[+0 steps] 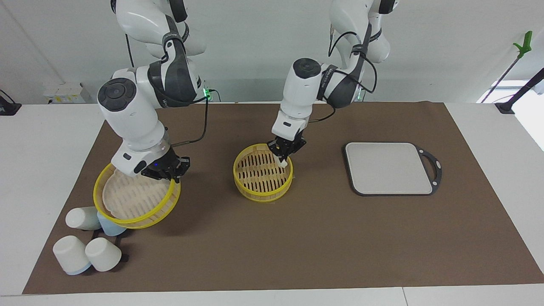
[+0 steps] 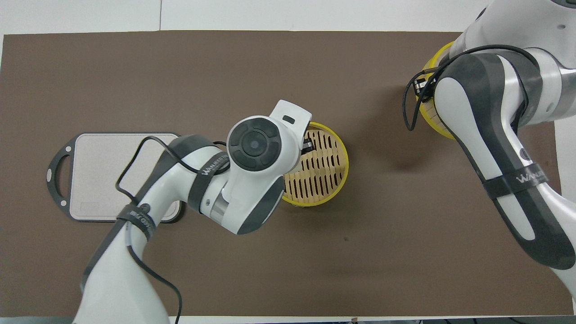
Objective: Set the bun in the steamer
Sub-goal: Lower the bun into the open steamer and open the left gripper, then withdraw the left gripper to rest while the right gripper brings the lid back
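Next, I put the bun inside [image 1: 260, 170] with my left gripper, because it is over the lower level's rim [image 1: 281, 161], and then back that gripper away before my right gripper lowers the other level on.
The steamer's lower tier [image 1: 261, 193] sits on the brown mat mid-table, its slatted floor bare; it also shows in the overhead view [image 2: 315, 202]. My left gripper [image 1: 284, 156] is shut on the small cream-white bun [image 1: 283, 162] and holds it just over the tier's rim on the side toward the left arm's end. In the overhead view the left wrist hides the bun and gripper. My right gripper [image 1: 163, 172] is shut on the rim of the steamer's lid [image 1: 127, 197] and holds it tilted in the air over the cups; a sliver of it shows in the overhead view [image 2: 429, 119].
Several cream and blue cups [image 1: 103, 253] lie on the mat's corner at the right arm's end, under and beside the raised lid. A flat grey black-rimmed board [image 1: 389, 168] lies toward the left arm's end, also in the overhead view [image 2: 121, 175].
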Motion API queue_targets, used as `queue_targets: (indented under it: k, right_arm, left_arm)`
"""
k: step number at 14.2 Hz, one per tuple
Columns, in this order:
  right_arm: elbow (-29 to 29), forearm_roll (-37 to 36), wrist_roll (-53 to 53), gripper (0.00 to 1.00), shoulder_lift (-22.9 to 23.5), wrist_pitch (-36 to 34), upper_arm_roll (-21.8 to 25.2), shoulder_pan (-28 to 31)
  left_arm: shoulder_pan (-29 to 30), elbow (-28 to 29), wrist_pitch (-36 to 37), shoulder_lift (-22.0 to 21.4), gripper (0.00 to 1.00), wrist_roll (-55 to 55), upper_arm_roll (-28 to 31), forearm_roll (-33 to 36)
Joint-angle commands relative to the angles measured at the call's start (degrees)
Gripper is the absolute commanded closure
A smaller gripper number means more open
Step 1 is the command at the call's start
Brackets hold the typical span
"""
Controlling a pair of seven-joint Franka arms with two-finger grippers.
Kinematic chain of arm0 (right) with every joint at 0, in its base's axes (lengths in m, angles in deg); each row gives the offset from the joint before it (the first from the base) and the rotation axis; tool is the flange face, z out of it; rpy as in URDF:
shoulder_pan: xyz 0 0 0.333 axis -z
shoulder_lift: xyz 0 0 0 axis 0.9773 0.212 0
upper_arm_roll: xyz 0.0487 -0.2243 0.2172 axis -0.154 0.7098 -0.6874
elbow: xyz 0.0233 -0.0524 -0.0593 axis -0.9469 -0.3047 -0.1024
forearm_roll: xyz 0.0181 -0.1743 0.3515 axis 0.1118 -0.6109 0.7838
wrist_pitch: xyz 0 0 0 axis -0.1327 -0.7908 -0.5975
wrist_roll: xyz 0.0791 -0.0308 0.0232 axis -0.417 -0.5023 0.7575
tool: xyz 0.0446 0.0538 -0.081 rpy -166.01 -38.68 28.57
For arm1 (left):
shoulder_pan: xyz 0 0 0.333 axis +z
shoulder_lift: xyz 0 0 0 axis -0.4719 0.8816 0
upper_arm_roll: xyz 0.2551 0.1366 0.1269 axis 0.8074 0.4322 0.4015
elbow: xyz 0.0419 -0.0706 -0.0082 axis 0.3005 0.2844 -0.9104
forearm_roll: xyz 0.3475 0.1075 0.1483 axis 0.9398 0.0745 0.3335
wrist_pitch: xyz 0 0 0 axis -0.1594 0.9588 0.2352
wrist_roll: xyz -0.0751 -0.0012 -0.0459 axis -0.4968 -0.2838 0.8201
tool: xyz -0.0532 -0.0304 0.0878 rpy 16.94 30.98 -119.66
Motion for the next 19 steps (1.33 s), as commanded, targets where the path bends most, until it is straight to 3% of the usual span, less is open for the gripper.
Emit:
queue_targets:
  k: [1, 4, 8, 11, 15, 19]
  right_arm:
    - [-0.4, 0.7, 0.5, 1.00, -0.5, 0.2, -0.1, 0.4]
    - [-0.5, 0.8, 0.4, 1.00, -0.5, 0.2, -0.1, 0.7]
    - [-0.5, 0.8, 0.4, 1.00, -0.5, 0.3, -0.1, 0.7]
    - [-0.5, 0.8, 0.2, 1.00, -0.5, 0.3, -0.1, 0.7]
    - [-0.5, 0.9, 0.1, 1.00, -0.5, 0.3, -0.1, 0.7]
    - [-0.5, 1.0, -3.5, 1.00, -0.5, 0.2, -0.3, 0.0]
  left_arm:
    - [-3.5, 0.8, -3.8, 3.2, 0.97, -1.2, 1.5, -0.5]
    - [-3.7, 1.1, -6.2, 4.8, 0.81, -1.8, 1.5, -0.5]
    - [-3.6, 1.8, -6.6, 4.8, 0.08, -2.5, 1.5, -0.5]
    - [-3.6, 1.9, -6.5, 4.7, 0.00, -2.5, 1.5, -0.5]
    - [-2.8, 1.8, -5.0, 3.4, 0.00, -1.9, 1.7, -0.5]
    - [5.3, 1.0, 11.1, -7.9, 0.00, 5.8, 1.9, -0.5]
